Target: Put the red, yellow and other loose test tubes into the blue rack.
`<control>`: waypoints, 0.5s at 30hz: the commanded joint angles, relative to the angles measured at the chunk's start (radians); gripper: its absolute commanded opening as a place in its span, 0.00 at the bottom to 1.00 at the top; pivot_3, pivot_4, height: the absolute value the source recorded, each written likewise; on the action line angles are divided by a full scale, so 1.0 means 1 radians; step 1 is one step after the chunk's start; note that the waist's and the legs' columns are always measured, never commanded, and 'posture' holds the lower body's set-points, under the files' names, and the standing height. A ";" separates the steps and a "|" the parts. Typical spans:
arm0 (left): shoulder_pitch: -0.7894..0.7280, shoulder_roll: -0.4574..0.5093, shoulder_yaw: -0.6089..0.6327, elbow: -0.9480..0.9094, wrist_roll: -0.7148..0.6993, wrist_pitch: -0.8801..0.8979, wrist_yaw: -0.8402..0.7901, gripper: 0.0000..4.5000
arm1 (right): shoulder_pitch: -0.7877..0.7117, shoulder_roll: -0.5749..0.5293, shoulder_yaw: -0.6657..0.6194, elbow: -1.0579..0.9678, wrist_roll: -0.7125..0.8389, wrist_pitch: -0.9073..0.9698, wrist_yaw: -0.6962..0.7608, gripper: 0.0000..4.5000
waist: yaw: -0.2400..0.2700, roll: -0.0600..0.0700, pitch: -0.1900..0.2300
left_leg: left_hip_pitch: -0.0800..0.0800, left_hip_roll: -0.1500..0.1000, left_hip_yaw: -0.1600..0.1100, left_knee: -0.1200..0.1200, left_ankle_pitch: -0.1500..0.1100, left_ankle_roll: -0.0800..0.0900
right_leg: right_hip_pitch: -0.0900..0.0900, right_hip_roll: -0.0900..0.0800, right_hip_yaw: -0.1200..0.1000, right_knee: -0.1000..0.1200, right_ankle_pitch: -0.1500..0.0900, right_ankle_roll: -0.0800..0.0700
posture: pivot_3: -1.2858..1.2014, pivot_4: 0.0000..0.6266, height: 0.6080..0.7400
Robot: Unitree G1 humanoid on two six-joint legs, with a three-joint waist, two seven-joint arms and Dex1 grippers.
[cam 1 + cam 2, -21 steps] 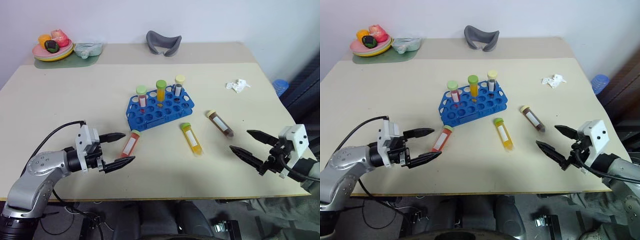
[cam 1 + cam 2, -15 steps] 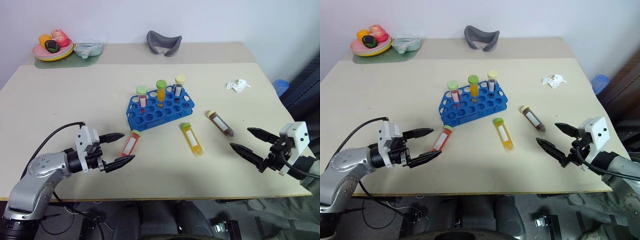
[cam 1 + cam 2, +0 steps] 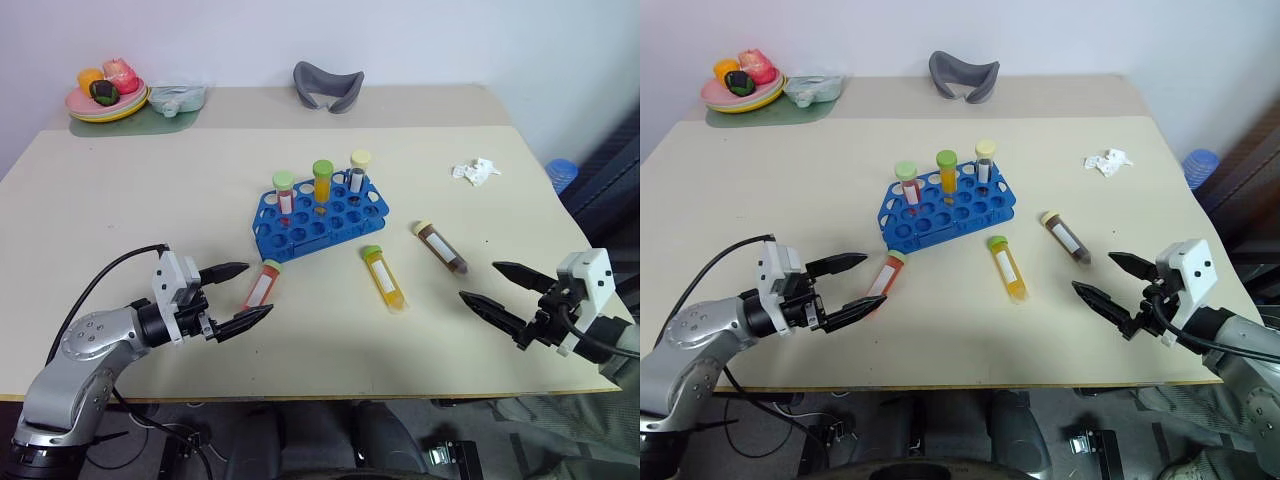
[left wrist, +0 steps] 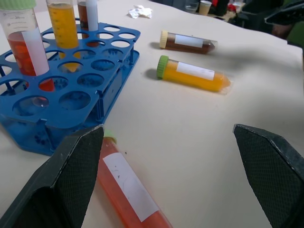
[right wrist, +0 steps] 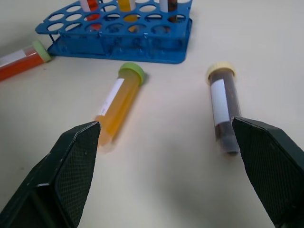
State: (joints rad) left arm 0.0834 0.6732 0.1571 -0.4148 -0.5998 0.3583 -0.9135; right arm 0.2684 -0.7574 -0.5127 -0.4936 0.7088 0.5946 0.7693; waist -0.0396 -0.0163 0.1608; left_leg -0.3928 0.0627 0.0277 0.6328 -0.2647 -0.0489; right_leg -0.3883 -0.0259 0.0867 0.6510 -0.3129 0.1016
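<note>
My right gripper is heading for the brown tube lying clear [image 3: 442, 249] of the yellow tube, so it should keep going, open, and close just below the brown tube's cream cap [image 3: 430, 235].
The blue rack [image 3: 318, 215] stands mid-table with three capped tubes upright in its back row. Three loose tubes lie in front of it: a red tube [image 3: 260, 287], a yellow tube [image 3: 383, 279] and a brown tube [image 3: 440, 247]. My left gripper [image 3: 260, 289] is open near the table's front left, its fingers spread on either side of the red tube's lower end without closing on it. In the left wrist view the red tube [image 4: 128, 190] lies beside one finger [image 4: 71, 175]. My right gripper [image 3: 478, 280] is open at the front right, pointing at the yellow tube [image 5: 116, 107] and the brown tube [image 5: 223, 111], apart from both.
A plate of fruit [image 3: 105, 100] and a pale green item [image 3: 178, 98] sit at the back left. A grey curved object [image 3: 327, 85] lies at the back centre. Crumpled white paper [image 3: 475, 171] rests right of the rack. The table's front edge runs just below both grippers.
</note>
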 commanded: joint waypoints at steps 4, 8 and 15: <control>0.011 -0.017 0.002 -0.037 0.015 -0.031 0.013 0.99 | -0.019 0.004 0.009 0.020 -0.027 -0.055 0.026 1.00 | 0.000 0.000 0.000 | 0.000 0.000 0.000 0.000 0.000 0.000 | 0.000 0.000 0.000 0.000 0.000 0.000 | 0.52 0.24 1.00; -0.018 -0.042 -0.011 -0.034 0.012 -0.033 0.028 0.99 | -0.056 -0.005 0.033 0.058 -0.038 -0.053 0.023 1.00 | 0.001 0.000 0.000 | 0.000 0.000 0.000 0.001 0.000 0.000 | 0.000 0.000 0.000 0.000 0.000 0.000 | 0.52 0.24 1.00; -0.111 -0.068 -0.095 -0.065 -0.004 -0.027 -0.015 0.99 | -0.241 -0.137 0.147 0.123 0.000 0.176 0.025 1.00 | -0.002 0.000 0.000 | 0.000 0.000 0.000 0.002 0.000 0.000 | 0.001 0.000 0.000 0.001 0.000 0.000 | 0.52 0.24 1.00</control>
State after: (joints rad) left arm -0.0140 0.6033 0.0847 -0.4473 -0.6115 0.3551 -0.9087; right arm 0.0626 -0.8691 -0.3700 -0.3770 0.7011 0.7253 0.7971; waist -0.0420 -0.0159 0.1606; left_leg -0.3927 0.0626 0.0277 0.6353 -0.2647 -0.0489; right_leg -0.3879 -0.0257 0.0868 0.6524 -0.3128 0.1017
